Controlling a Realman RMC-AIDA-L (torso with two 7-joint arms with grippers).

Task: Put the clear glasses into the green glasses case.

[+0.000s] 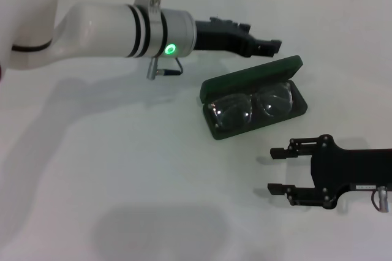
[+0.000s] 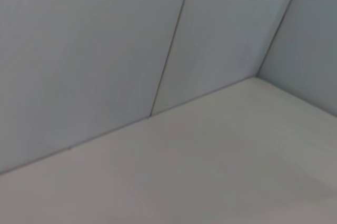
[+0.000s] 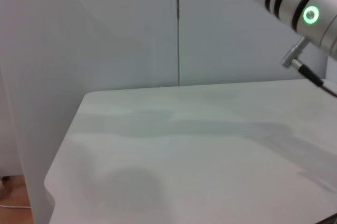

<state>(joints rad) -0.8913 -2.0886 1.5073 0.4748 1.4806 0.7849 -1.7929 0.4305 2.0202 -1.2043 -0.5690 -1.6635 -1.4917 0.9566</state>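
The open lid's far edge (image 1: 252, 70) has my left gripper behind it, so I should bring that gripper forward and press the lid down over the clear glasses (image 1: 252, 106).
The green glasses case (image 1: 254, 72) lies open on the white table right of centre in the head view, its lid tipped back. The clear glasses (image 1: 250, 108) lie inside its lower half, lenses facing up. My left gripper (image 1: 264, 44) hovers just behind the lid's far edge, the arm reaching across from the left. My right gripper (image 1: 277, 170) rests low near the table in front of the case and slightly right, open, with nothing between its fingers. Neither wrist view shows the case or the glasses.
The white table (image 1: 122, 181) stretches left and forward of the case. In the right wrist view, the table's edge (image 3: 63, 150) drops off beside a grey wall, and my left arm's green light (image 3: 310, 14) shows. Wall panels (image 2: 105, 50) and the white table share the left wrist view.
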